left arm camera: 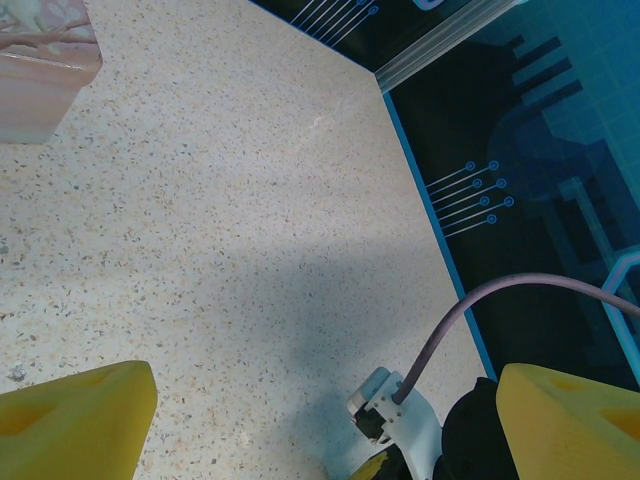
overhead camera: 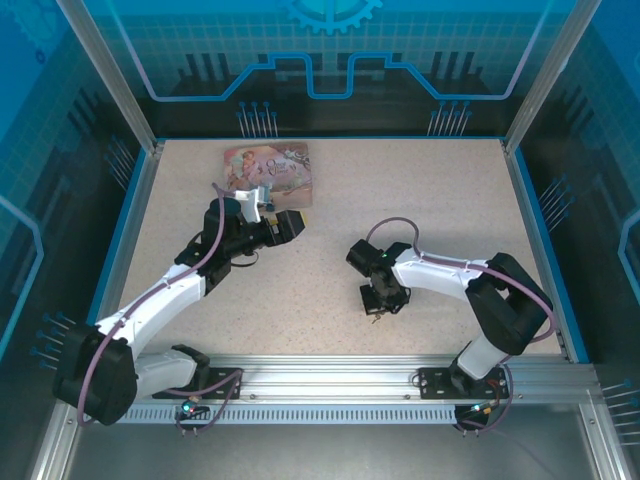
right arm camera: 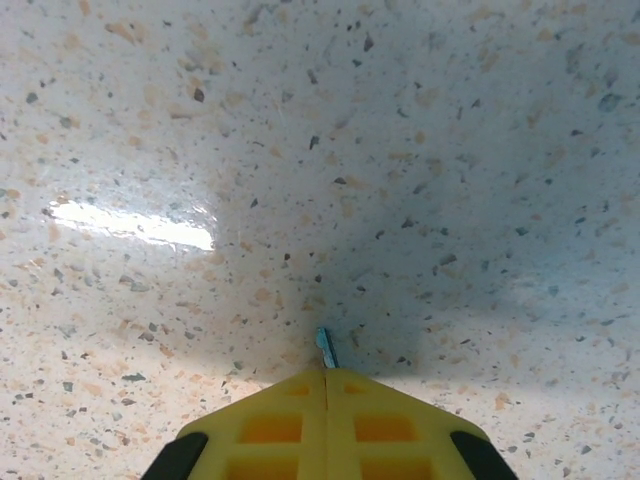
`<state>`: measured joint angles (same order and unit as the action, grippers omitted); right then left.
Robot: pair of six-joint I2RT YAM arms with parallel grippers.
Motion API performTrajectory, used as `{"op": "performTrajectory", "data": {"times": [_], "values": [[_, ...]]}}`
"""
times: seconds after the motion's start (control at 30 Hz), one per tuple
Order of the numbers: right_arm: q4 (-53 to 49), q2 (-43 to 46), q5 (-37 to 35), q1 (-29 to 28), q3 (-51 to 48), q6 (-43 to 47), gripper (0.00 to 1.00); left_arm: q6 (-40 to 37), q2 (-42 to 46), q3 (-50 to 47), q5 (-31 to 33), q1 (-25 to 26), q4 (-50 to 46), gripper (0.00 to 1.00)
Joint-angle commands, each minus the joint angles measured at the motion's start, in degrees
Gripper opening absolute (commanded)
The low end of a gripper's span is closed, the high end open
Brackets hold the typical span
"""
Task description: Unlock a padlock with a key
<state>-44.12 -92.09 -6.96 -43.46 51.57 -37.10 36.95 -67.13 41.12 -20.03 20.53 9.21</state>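
My left gripper should come over once I lift the key (right arm camera: 325, 345) with my right gripper, since my left gripper is still open and empty and too far away to reach the key (right arm camera: 322, 334).
My right gripper (right arm camera: 325, 372) is shut on the key (right arm camera: 324, 346). A short thin bluish metal tip pokes out from between the two yellow fingers, which press together just above the speckled tabletop. From the top camera the right gripper (overhead camera: 384, 300) points down at the table right of centre. The left gripper (overhead camera: 291, 226) hovers over the table's left half. Its yellow fingers (left arm camera: 80, 415) stand wide apart, so it is open with nothing between them (left arm camera: 325, 425). The padlock is out of view.
A pink illustrated tin box (overhead camera: 267, 172) lies at the back left, just beyond the left gripper, and its corner (left arm camera: 40, 75) shows in the left wrist view. Blue-edged walls (overhead camera: 540, 240) ring the table. The right arm's wrist (left arm camera: 400, 425) shows past the left gripper.
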Motion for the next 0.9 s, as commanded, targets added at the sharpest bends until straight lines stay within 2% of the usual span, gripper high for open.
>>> {"op": "performTrajectory", "data": {"times": [0.0, 0.23, 0.53, 0.63, 0.77, 0.87], "values": [[-2.4, 1.1, -1.7, 0.4, 0.4, 1.5, 0.00, -1.8, 1.7, 1.6, 1.0, 0.3, -0.9, 0.90], [-1.6, 5.2, -2.6, 0.7, 0.6, 2.5, 0.00, -1.8, 1.8, 1.8, 1.2, 0.3, -1.2, 0.90], [5.9, 13.7, -2.1, 2.2, -3.3, 6.5, 0.00, -0.9, 1.6, 2.8, 0.0, 0.3, -0.8, 0.87], [14.2, 19.7, -0.5, 2.5, -6.1, 10.1, 0.00, -0.1, 0.9, 3.8, -1.8, 0.6, -0.8, 0.83], [29.0, 28.4, 6.0, 5.2, -10.8, 15.8, 0.00, 0.3, -0.5, 6.7, -4.6, 2.1, -1.2, 0.71], [36.6, 32.6, 8.0, 6.5, -12.3, 21.2, 0.00, 0.5, -1.2, 9.1, -4.9, 3.9, -2.3, 0.65]]}}
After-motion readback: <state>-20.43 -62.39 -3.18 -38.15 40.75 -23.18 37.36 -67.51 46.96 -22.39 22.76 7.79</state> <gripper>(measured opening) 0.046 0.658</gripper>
